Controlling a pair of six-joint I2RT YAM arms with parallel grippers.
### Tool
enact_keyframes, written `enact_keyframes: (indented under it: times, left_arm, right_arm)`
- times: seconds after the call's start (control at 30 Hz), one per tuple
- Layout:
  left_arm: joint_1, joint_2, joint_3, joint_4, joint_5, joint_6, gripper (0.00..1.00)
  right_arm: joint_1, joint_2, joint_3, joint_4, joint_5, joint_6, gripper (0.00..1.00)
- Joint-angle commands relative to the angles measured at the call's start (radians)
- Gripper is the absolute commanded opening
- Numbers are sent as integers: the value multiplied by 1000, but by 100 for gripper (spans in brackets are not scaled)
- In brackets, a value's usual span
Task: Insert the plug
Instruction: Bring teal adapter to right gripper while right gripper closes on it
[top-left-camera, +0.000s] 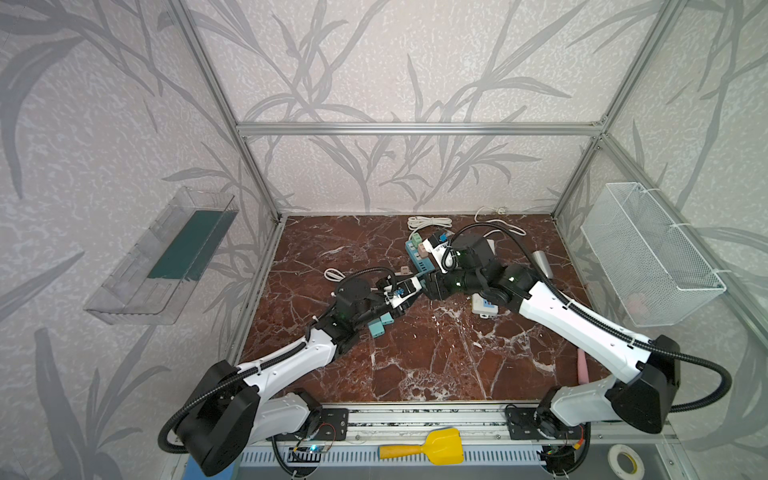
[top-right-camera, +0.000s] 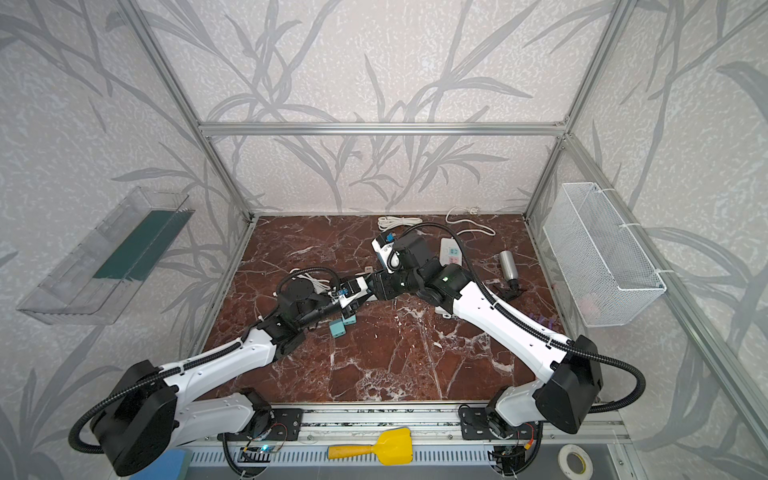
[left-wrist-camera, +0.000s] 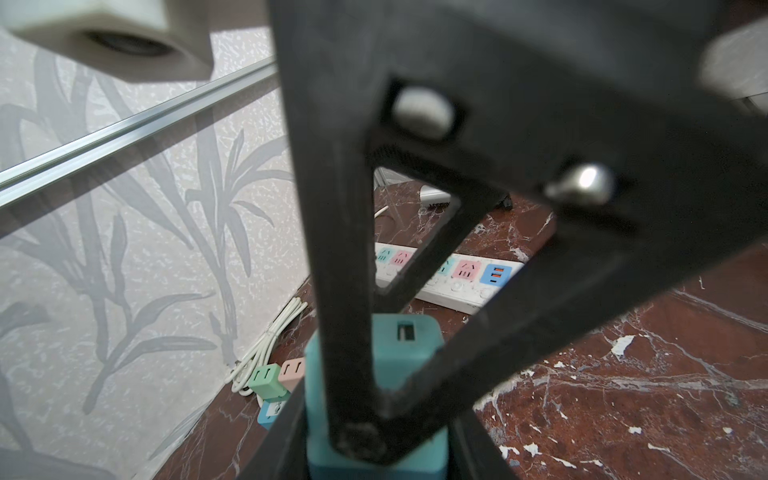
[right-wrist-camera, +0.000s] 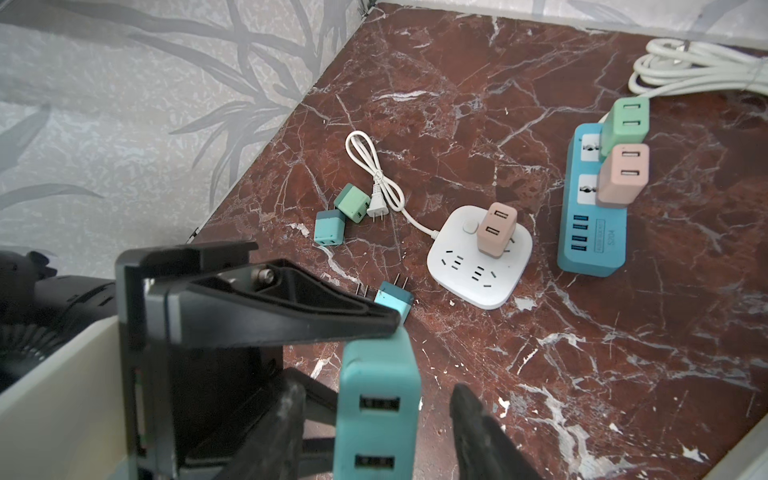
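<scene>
A finger of the robot's left gripper lies across the plug's far end (right-wrist-camera: 379, 348), so the right gripper should close on the USB end (right-wrist-camera: 377, 432) before the left gripper opens and moves back.
A teal plug (right-wrist-camera: 378, 411) with two USB ports is held off the table. My left gripper (left-wrist-camera: 376, 415) is shut on the plug (left-wrist-camera: 405, 353). One of the left gripper's fingers (right-wrist-camera: 270, 307) lies across the plug's far end. My right gripper (right-wrist-camera: 376, 388) is open, its fingers (right-wrist-camera: 478, 432) on either side of the plug with a gap on each side. In both top views the two grippers (top-left-camera: 419, 286) (top-right-camera: 370, 286) meet at mid-table and hide the plug. Sockets nearby: a white square strip (right-wrist-camera: 480, 266), a blue strip (right-wrist-camera: 592, 232) and a long white strip (left-wrist-camera: 457, 286).
Loose teal and green plugs (right-wrist-camera: 340, 216) and another teal one (right-wrist-camera: 392, 301) lie on the marble. Pink and green plugs sit in the strips. A coiled white cord (top-left-camera: 428, 222), a metal cylinder (top-right-camera: 508, 264) and a wire basket (top-left-camera: 652, 253) are at the back and right.
</scene>
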Motion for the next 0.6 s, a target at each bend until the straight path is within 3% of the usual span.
enact_keyframes:
  times: [0.0, 0.1, 0.13, 0.2, 0.27, 0.3, 0.37, 0.4, 0.47, 0.5, 0.53, 0.57]
  left_arm:
    - [-9, -26, 21, 13, 12, 30, 0]
    - [-10, -26, 23, 7, 7, 45, 0]
    - [-12, -23, 23, 5, 6, 50, 0]
    - [-18, -15, 21, 8, -16, 54, 0]
    - [-24, -3, 21, 10, -28, 69, 1]
    - [-25, 3, 22, 16, -35, 70, 7]
    - [-26, 11, 24, 32, -53, 64, 9]
    - [-27, 10, 24, 37, -65, 61, 15]
    - [-27, 6, 19, 55, -90, 51, 46]
    - [-27, 3, 16, 62, -102, 49, 54]
    - [-27, 1, 14, 77, -121, 33, 73]
    - [-28, 2, 14, 91, -139, 19, 98]
  right_arm:
    - [6, 5, 42, -16, 11, 9, 53]
    - [6, 10, 30, -15, 9, 15, 44]
    - [6, 11, 28, -11, 5, 22, 37]
    - [6, 15, 23, 1, -21, 37, 14]
    - [6, 17, 28, 4, -43, 51, 5]
    - [6, 19, 36, 2, -51, 57, 0]
    - [7, 17, 49, -3, -63, 66, 0]
    - [7, 13, 54, -5, -67, 70, 0]
    - [7, 5, 62, -11, -60, 78, 0]
    - [8, 0, 64, -15, -45, 78, 0]
    - [8, -6, 65, -18, -23, 78, 0]
    - [7, -11, 67, -24, 2, 75, 0]
